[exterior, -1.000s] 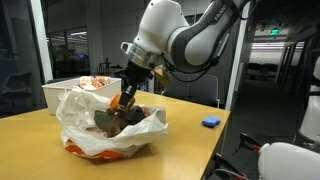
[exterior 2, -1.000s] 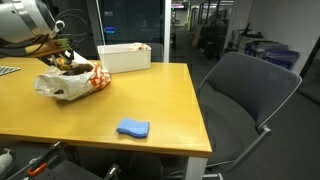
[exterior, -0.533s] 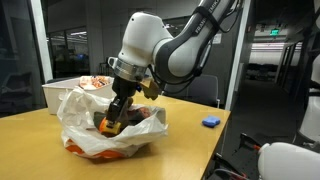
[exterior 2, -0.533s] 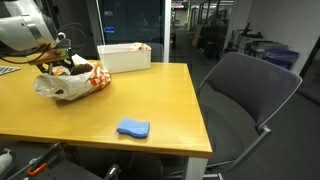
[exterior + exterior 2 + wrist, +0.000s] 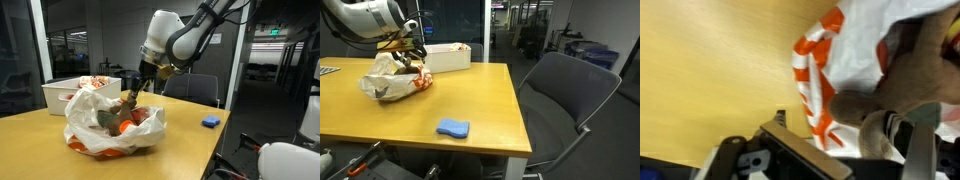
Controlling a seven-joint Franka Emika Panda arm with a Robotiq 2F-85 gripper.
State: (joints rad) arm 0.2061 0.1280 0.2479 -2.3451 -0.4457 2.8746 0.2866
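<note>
My gripper should go next to the blue cloth (image 5: 453, 128), which lies free, and close there, as the brown plush toy is resting in the bag (image 5: 124, 115).
A white and orange plastic bag (image 5: 92, 138) (image 5: 388, 84) (image 5: 835, 60) lies crumpled on the wooden table (image 5: 35, 135) (image 5: 470, 100). Inside it rests a brown plush toy (image 5: 108, 118) (image 5: 915, 70) beside something orange. My gripper (image 5: 130, 102) (image 5: 412, 58) (image 5: 855, 138) hangs just above the bag's mouth. Its jaws stand wide apart, open. In the wrist view a brown plush limb lies between the fingers, close to the right one, with a gap to the left one. Whether the limb touches a pad is hidden.
A white bin (image 5: 68, 92) (image 5: 445, 56) with red and white contents stands on the table behind the bag. A small blue cloth (image 5: 210, 122) (image 5: 453, 128) lies near the table's edge. A grey office chair (image 5: 565, 100) sits beside the table.
The jaws have spread from partly closed to wide apart. The gripper dipped into the bag, then rose out of it to just above its mouth. The bag's rim stands a little higher.
</note>
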